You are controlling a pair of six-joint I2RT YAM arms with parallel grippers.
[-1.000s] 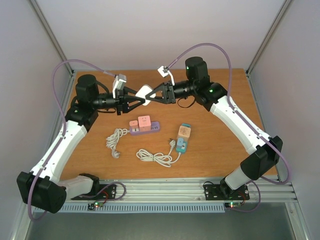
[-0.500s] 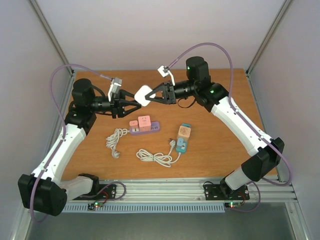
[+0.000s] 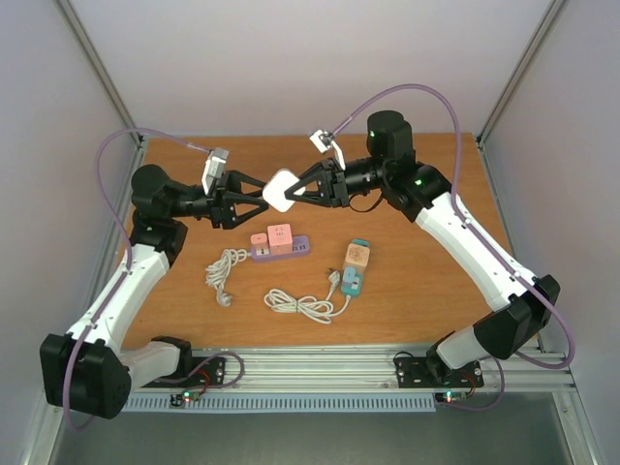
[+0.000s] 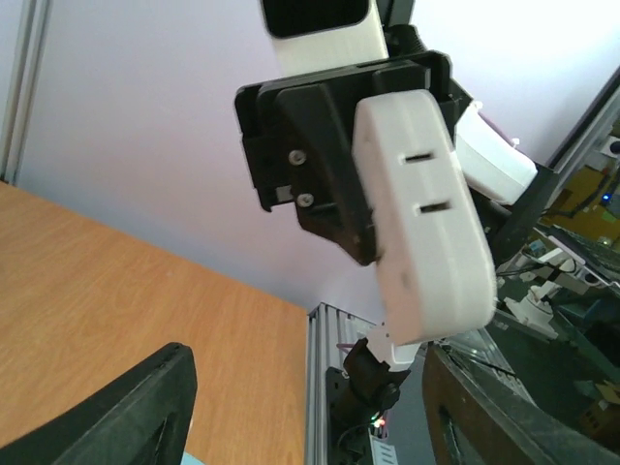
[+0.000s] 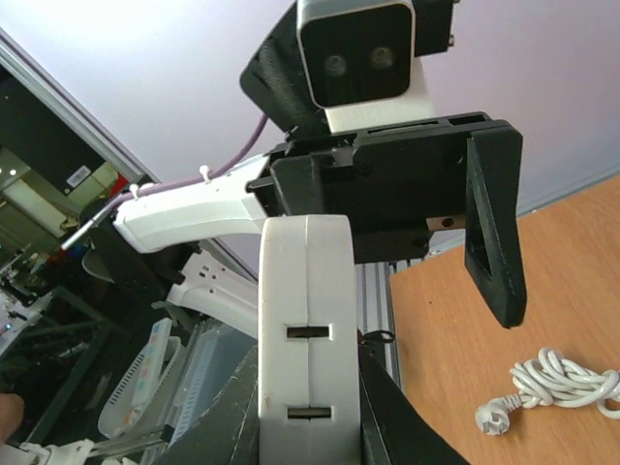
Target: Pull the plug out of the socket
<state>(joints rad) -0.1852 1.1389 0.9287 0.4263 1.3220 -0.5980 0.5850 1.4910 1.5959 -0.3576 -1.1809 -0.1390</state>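
Note:
My open left gripper has the white socket block [image 4: 418,208] slanting over one of its fingers, so I should center that gripper on the block's loose end [image 4: 444,302] before I take it.
A white socket block [image 3: 278,190] with two slots in its edge hangs in the air above the far middle of the table. My right gripper [image 3: 294,192] is shut on it; in the right wrist view the block [image 5: 307,320] stands upright between my fingers [image 5: 387,426]. My left gripper [image 3: 256,195] faces it from the left, open, its tips just short of the block. In the left wrist view the block [image 4: 421,213] is ahead and above my spread fingers [image 4: 126,417]. No plug shows in the block.
On the table lie a purple power strip [image 3: 280,249] with pink cubes plugged in, a teal strip [image 3: 353,273] with an orange cube, and two coiled white cables [image 3: 225,268] [image 3: 302,304]. Frame posts stand at the table corners.
My left arm has drawn back to the left, off the white block, and its jaws stand open. The right gripper keeps the block, shifted slightly down and right.

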